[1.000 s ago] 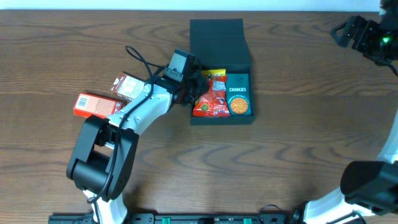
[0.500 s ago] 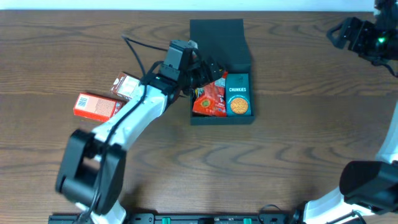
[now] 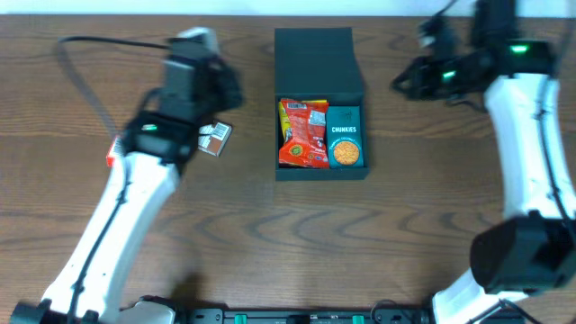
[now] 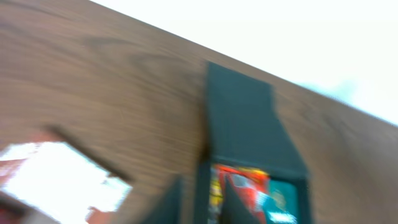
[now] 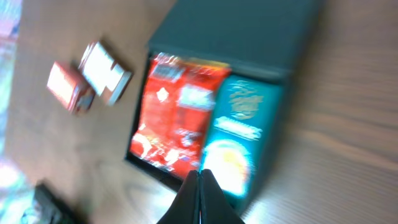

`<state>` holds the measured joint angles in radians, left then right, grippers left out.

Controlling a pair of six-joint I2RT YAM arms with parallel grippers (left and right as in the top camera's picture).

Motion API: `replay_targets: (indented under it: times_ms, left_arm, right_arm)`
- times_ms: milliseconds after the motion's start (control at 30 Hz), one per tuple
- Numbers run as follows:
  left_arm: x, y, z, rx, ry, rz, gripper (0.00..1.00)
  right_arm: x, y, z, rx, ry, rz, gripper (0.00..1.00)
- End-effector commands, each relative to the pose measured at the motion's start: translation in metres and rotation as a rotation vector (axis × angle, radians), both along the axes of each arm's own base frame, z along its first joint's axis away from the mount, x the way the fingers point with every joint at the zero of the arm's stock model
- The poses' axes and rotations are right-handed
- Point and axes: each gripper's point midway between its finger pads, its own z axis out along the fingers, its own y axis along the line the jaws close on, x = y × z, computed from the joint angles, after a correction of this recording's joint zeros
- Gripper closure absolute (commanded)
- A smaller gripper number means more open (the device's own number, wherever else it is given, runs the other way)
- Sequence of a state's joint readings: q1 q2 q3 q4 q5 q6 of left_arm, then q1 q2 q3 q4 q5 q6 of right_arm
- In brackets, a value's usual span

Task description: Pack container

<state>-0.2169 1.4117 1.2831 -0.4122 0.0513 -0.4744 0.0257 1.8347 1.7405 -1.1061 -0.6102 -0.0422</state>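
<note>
My right gripper should push the red snack bag (image 3: 304, 135) straight first, because it is lying at a slant in the container. Then my left gripper should put the red box (image 3: 113, 151) on top.
The container (image 3: 319, 171) is a dark square box at mid-table with its flap lid (image 3: 315, 56) laid open behind it. Inside lie a red snack bag (image 3: 303, 135) and a teal Chunkies carton (image 3: 345, 137). My left gripper (image 3: 227, 90) hangs left of the box, apart from it and holding nothing. The left wrist view is smeared, with my fingertips (image 4: 171, 205) only dark blurs before the container (image 4: 239, 124). My right gripper (image 5: 200, 180) is shut and empty, hovering right of the lid as a dark shape (image 3: 405, 81) and looking down at the snack bag (image 5: 177, 118) and carton (image 5: 236, 130).
A small white-and-brown box (image 3: 214, 139) lies left of the container, below my left wrist. A red box (image 3: 112, 155) peeks out from under the left arm. Both show in the right wrist view, the white one (image 5: 102, 78) and the red one (image 5: 65, 87).
My left arm has pulled out of the container and swung back left. My right arm has swept in from the far right corner towards the lid, jaws closing. The white box sits where it was, its right end now uncovered.
</note>
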Motion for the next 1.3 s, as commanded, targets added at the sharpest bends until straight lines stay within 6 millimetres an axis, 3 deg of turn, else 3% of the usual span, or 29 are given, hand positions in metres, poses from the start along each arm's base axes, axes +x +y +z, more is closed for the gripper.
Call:
replay_targets:
  times_ms: [0,133,267,433,533,633,767,867,1033,1267]
  left_arm:
    - [0.000,0.057,0.010,0.050,-0.005,0.128,0.94]
    - [-0.008,0.105,-0.006,0.096,0.069,0.203,0.94]
    - [-0.016,0.129,-0.015,0.159,0.116,0.210,0.94]
    - [-0.015,0.132,-0.016,0.236,0.113,0.152,0.92]
    - [-0.015,0.132,-0.016,0.263,0.112,0.128,0.85]
    - [-0.015,0.132,-0.016,0.285,0.110,0.109,0.71]
    - [-0.016,0.131,-0.017,0.301,0.113,0.091,0.70]
    - [-0.016,0.131,-0.016,0.312,0.111,0.080,0.70]
    - [-0.015,0.131,-0.016,0.312,0.108,0.081,0.94]
    - [-0.014,0.126,-0.017,0.293,0.108,0.058,0.94]
  right_arm:
    - [-0.019,0.052,-0.024,0.092,0.055,0.162,0.98]
    - [-0.028,0.097,-0.049,0.042,0.055,0.267,0.98]
    - [-0.026,0.103,-0.086,-0.201,0.075,0.212,0.99]
    - [-0.036,0.130,-0.117,-0.231,0.120,0.262,0.98]
    - [-0.038,0.137,-0.140,-0.235,0.174,0.252,0.99]
    - [-0.041,0.144,-0.157,-0.214,0.220,0.256,0.99]
    - [-0.040,0.149,-0.157,-0.183,0.229,0.248,0.99]
    - [-0.033,0.153,-0.146,-0.167,0.210,0.241,0.98]
    - [-0.022,0.159,-0.132,-0.153,0.163,0.241,0.98]
    - [-0.018,0.159,-0.134,-0.155,0.148,0.238,0.98]
